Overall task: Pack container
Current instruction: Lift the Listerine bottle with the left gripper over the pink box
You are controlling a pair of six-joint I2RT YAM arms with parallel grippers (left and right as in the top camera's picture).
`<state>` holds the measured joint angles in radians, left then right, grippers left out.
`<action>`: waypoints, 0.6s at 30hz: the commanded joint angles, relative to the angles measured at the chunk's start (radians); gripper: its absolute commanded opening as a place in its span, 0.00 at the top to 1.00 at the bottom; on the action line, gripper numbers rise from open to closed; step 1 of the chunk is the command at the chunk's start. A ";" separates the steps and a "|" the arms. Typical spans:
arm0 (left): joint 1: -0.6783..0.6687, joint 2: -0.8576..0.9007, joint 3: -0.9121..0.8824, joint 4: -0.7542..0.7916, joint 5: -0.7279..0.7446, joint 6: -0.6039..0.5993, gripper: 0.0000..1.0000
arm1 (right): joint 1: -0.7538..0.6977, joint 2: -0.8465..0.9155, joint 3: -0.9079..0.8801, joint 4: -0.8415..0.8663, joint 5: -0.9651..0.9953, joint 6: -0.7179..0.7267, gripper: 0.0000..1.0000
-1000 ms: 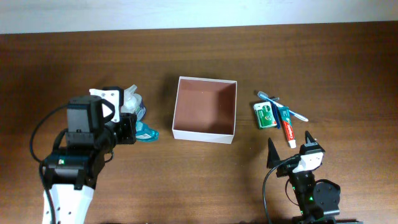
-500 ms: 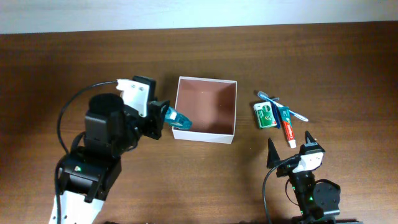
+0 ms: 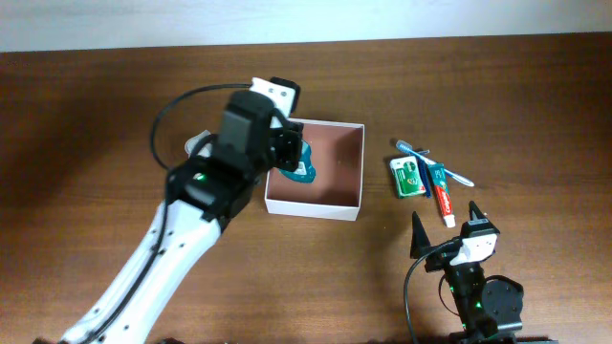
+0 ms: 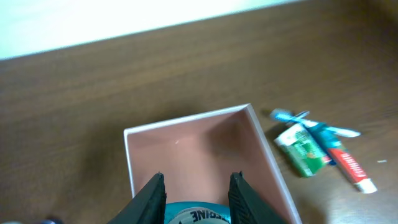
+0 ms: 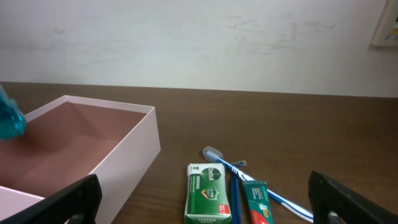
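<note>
The teal bottle (image 3: 303,166) leans toward the container's middle. My left gripper should therefore turn the bottle and move it to the far corner (image 4: 134,140) beside my left gripper before letting go.
The container (image 3: 335,186) is a square white box with a pinkish-brown inside, at the table's middle. It also shows in the left wrist view (image 4: 186,146) and the right wrist view (image 5: 93,143). My left gripper (image 3: 292,155) is shut on a teal bottle (image 3: 304,168) and holds it over the container's left half. In the left wrist view the fingers (image 4: 198,182) clamp the bottle (image 4: 193,214) above the box's inside. The bottle's tip shows in the right wrist view (image 5: 9,119). My right gripper (image 3: 446,227) is open and empty near the front edge.
Right of the container lie a green soap packet (image 3: 407,177), a toothpaste tube (image 3: 440,198), a toothbrush (image 3: 449,172) and a blue razor (image 5: 235,199). A whitish item (image 3: 200,143) lies left of the box, mostly hidden behind my left arm.
My left gripper has lifted the teal bottle from the table left of the box and carried it right, over the container. The right arm has not moved.
</note>
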<state>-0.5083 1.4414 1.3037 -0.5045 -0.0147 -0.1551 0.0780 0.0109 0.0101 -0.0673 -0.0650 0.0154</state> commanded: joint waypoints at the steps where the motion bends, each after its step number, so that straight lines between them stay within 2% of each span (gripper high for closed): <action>1: -0.040 0.032 0.041 -0.012 -0.168 -0.013 0.87 | -0.008 -0.007 -0.005 -0.005 -0.002 0.000 0.01; 10: -0.078 0.094 0.041 -0.052 -0.219 -0.061 0.88 | -0.008 -0.007 -0.005 -0.005 -0.002 0.000 0.01; 16: -0.078 0.096 0.041 -0.030 -0.218 -0.060 0.88 | -0.008 -0.007 -0.005 -0.005 -0.002 0.000 0.01; 18: -0.078 0.096 0.041 -0.002 -0.217 -0.023 0.88 | -0.008 -0.007 -0.005 -0.005 -0.002 0.000 0.01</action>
<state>-0.5823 1.5433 1.3052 -0.5476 -0.2127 -0.2031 0.0780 0.0109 0.0101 -0.0673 -0.0650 0.0154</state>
